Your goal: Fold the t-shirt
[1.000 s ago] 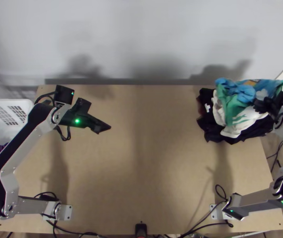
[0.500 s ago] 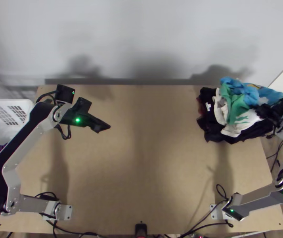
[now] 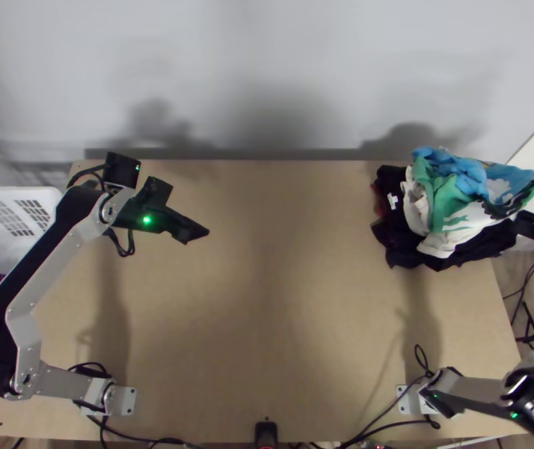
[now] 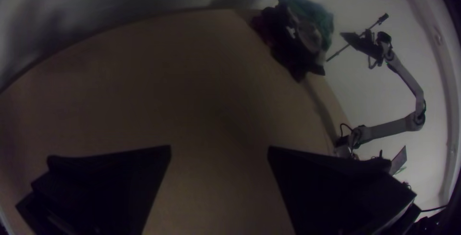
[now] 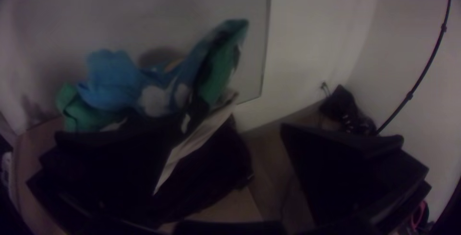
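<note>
My gripper will make the blue cloth spread out over the exposed green when it pulls the cloth toward me, because the blue cloth's loose (image 3: 520, 182) folds (image 3: 458, 166) are bunched up beside that green.
A bunched heap of clothes lies at the table's far right corner in the top view: a blue and green shirt (image 3: 465, 179) on top, white cloth (image 3: 440, 241) under it and black cloth (image 3: 394, 243) lowest. My right gripper (image 3: 525, 224) is just right of the heap, apart from it. In the right wrist view the right gripper (image 5: 225, 129) stands open, the blue shirt (image 5: 115, 81) beyond one finger. Over the table's far left part is my left gripper (image 3: 206, 233), far from the clothes; in its wrist view the left gripper (image 4: 218, 151) is open over bare wood.
The wooden table (image 3: 282, 314) extends between the arms. A white basket (image 3: 16, 213) with purple cloth stands off the left edge. A small black device (image 3: 265, 434) sits at the near edge, with cables beside it. A wall rises behind the table's far edge.
My right gripper has drawn away from the heap toward the right and nearer the table's front. The blue shirt's right end has shifted right. The left arm has hardly moved.
</note>
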Motion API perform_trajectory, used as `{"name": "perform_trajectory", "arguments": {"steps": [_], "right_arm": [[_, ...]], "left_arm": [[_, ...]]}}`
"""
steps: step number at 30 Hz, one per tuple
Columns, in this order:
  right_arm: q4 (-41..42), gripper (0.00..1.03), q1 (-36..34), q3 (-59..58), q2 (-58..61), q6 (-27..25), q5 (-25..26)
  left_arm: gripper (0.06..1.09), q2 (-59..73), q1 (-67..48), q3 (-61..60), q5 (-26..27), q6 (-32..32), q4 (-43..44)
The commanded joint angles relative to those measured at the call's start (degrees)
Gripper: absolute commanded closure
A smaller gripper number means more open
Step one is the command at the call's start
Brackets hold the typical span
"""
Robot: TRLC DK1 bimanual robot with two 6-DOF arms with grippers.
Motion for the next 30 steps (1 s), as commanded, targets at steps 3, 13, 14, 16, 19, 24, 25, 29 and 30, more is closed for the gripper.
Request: {"name": "perform_trajectory", "arguments": {"steps": [3, 13, 14, 16, 19, 24, 25, 29, 30], "right_arm": [[-6.9, 0.16, -2.94, 10.33, -5.22, -3.63, -1.13], [4.61, 0.94, 12.97, 27.11, 14.73, 5.69, -0.34], [4.87, 1.0, 14.2, 28.35, 16.84, 5.95, -0.25], [5.31, 1.0, 16.31, 29.58, 19.92, 5.78, -0.16], [6.72, 1.0, 19.12, 31.16, 24.31, 5.34, -0.07], [6.19, 1.0, 22.46, 35.73, 31.43, 5.25, -0.16], [6.19, 1.0, 23.16, 36.43, 32.66, 5.16, -0.16], [4.44, 1.0, 24.83, 40.47, 38.11, 5.08, -0.42], [4.17, 1.0, 24.83, 40.21, 38.46, 5.25, -0.42]], "left_arm": [[0.11, -0.68, -0.01, 0.13, 0.1, -0.55, -0.03], [0.11, -4.73, 1.4, -1.8, 0.02, -0.99, -0.03], [0.11, -5.17, 1.66, -2.16, 0.02, -0.99, -0.12], [0.11, -6.31, 2.37, -3.03, 0.02, -0.73, -0.12], [0.11, -7.71, 3.51, -4.79, 0.02, -0.38, -0.12], [0.11, -9.82, 3.95, -7.69, -0.07, -0.11, -0.12], [0.11, -10.17, 3.95, -8.13, -0.07, -0.02, -0.12], [0.11, -10.61, 3.95, -9.19, -0.07, 0.06, -0.12], [0.11, -10.79, 3.95, -9.27, 0.02, 0.06, -0.12]]}}
